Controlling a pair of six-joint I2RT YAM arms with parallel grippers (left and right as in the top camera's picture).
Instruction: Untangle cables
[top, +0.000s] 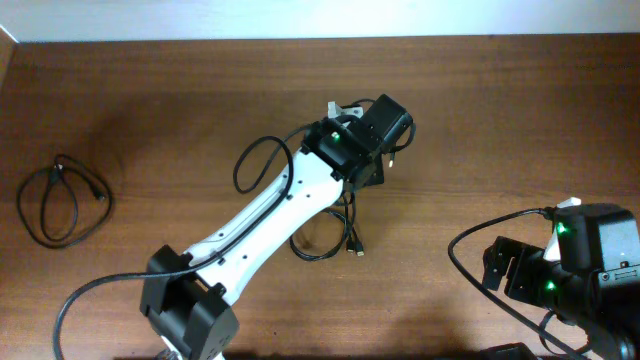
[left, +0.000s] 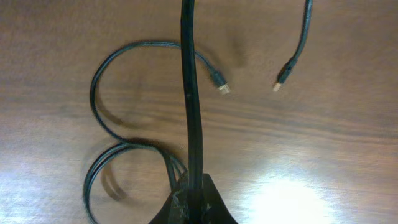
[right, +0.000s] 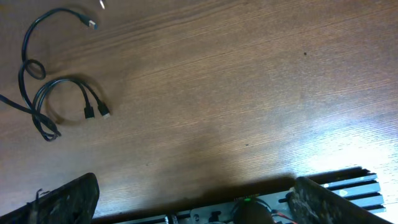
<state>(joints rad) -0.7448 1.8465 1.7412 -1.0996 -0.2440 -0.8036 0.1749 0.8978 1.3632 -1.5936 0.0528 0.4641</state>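
Note:
I expect the plug end to hang down and come along when I carry the held black cable, because the plug end's strand (left: 283, 76) runs up (left: 305, 28) next to the cable.
A black cable (left: 189, 93) runs straight up the left wrist view, and my left gripper (left: 194, 190) is shut on it a little above the table. Loose loops of thin black cable (left: 102, 118) lie to its left. One metal-tipped plug end (left: 221, 85) (left: 278, 82) rests on the wood, and another hangs in the air from the held cable. In the overhead view the left gripper (top: 368, 170) is at table centre, over cable loops (top: 318, 243) with plug ends. These cables also show in the right wrist view (right: 62, 102). My right gripper (right: 199, 205) is open and empty at the front right (top: 505, 268).
A separate coiled black cable (top: 62, 200) lies at the table's far left. Thick black cords wired to the arms loop near the left arm's base (top: 95, 295) and by the right arm (top: 470, 245). The wooden table's far edge (top: 300, 40) meets a white wall.

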